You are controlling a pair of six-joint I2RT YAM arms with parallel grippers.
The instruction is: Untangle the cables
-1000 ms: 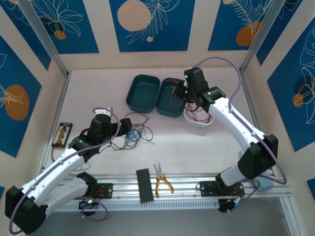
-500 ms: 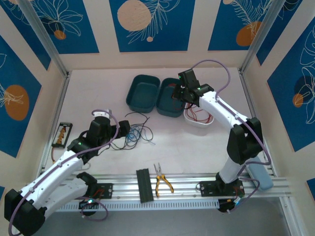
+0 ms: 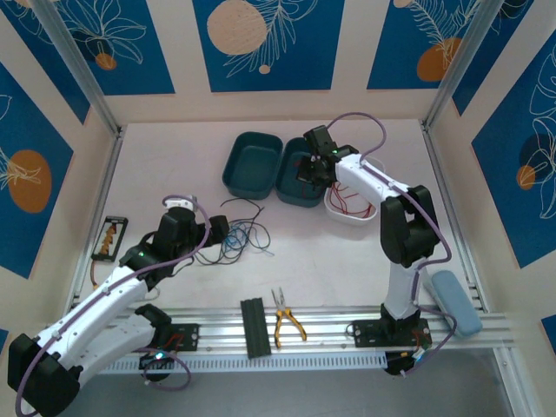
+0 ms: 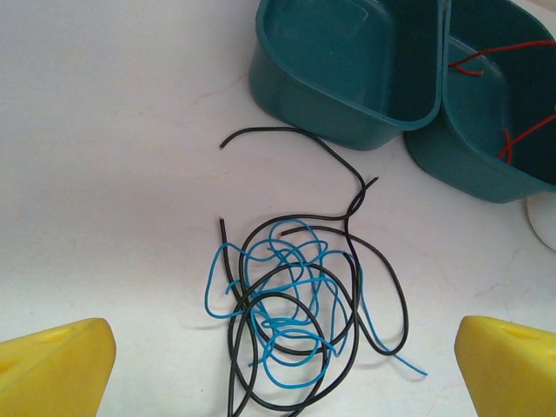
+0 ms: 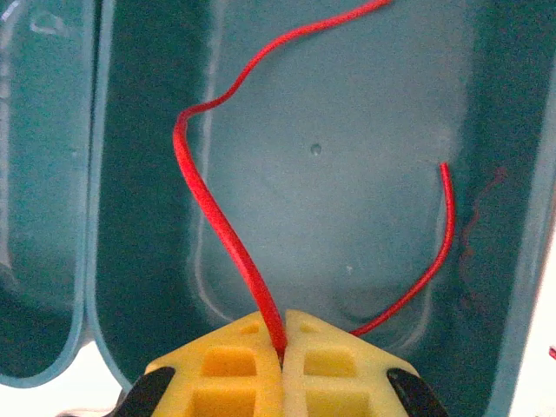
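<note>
My right gripper should lift the red cable from the teal tray, where it hangs from the closed fingers apart from the red wires in the white bowl, into that bowl.
A tangle of blue cable and black cable lies on the white table, also seen in the top view as a small heap. My left gripper hangs open just before that heap, its yellow fingers wide apart and touching nothing. My right gripper is shut on a red cable over the right teal tray; the cable's two ends hang down from the fingers. In the top view the right gripper hovers above the tray.
A second teal tray stands beside the first. A white bowl with red wires sits to their right. Yellow-handled pliers and a black block lie on the front rail. A small black holder sits at the left.
My right arm has come down, lowering its gripper over the right teal tray. The left arm has hardly moved.
</note>
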